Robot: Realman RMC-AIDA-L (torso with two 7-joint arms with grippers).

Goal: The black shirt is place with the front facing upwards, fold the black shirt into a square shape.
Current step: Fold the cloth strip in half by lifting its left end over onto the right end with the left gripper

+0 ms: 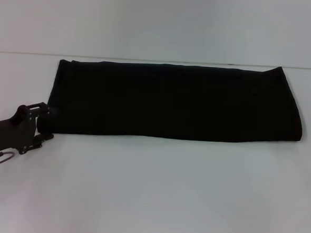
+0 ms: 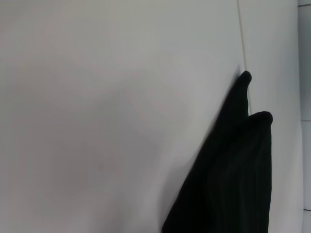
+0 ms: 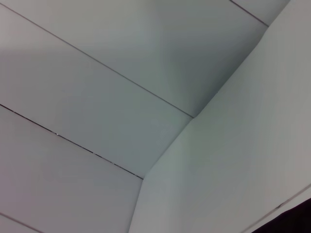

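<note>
My left gripper's open fingers only just overlap the black shirt's near corner. I should push them farther in over the cloth before I close them and lift that corner.
The black shirt lies on the white table as a long, flat band running left to right. Only plain black cloth faces up. My left gripper is low at the band's near left corner, touching or almost touching the cloth edge. In the left wrist view the black shirt shows as a layered end with two rounded folds against the table. My right gripper is out of view, and the right wrist view shows pale wall panels, the white tabletop and a bit of the black shirt.
A seam in the tabletop runs just behind the shirt, with more white table beyond. Bare tabletop spreads in front of the shirt and to its right. A looped cable hangs off the left arm's wrist.
</note>
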